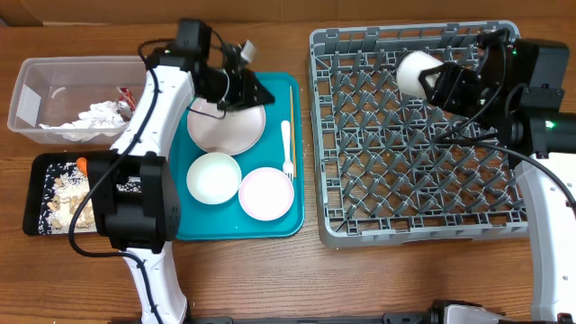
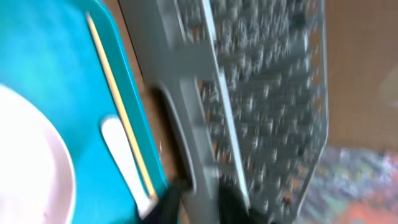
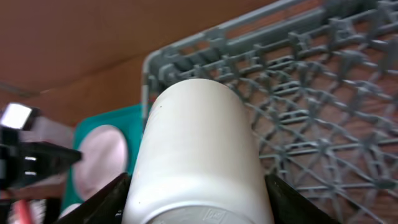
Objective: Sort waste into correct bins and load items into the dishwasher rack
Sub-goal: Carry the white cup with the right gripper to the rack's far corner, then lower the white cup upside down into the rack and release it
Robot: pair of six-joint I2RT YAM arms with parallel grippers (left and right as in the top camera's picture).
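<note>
Next, I tip the white cup [image 1: 417, 74] down with my right gripper, as it lies sideways above the rack's pegs, and lower it into the rack's tray-side far corner [image 1: 371, 76].
My right gripper [image 1: 438, 81] is shut on the small white cup [image 1: 414, 72] and holds it on its side above the far middle part of the grey dishwasher rack [image 1: 414, 153]. The cup fills the right wrist view [image 3: 199, 143], between the dark fingers [image 3: 196, 202]. My left gripper [image 1: 252, 90] hangs over the far edge of the pale-pink plate [image 1: 225, 128]. Its fingers look apart and empty in the blurred left wrist view [image 2: 202, 205]. A white fork [image 1: 287, 148] and chopsticks [image 1: 292, 121] lie beside the plate. A bowl [image 1: 213, 177] and a small plate [image 1: 265, 192] sit nearer me.
The dishes lie on a teal tray [image 1: 193, 225]. The clear tub [image 1: 31, 72] at far left holds a white napkin [image 1: 94, 117] and a red wrapper [image 1: 126, 94]. The black tray [image 1: 34, 193] holds beige scraps [image 1: 67, 193] and a carrot [image 1: 81, 164].
</note>
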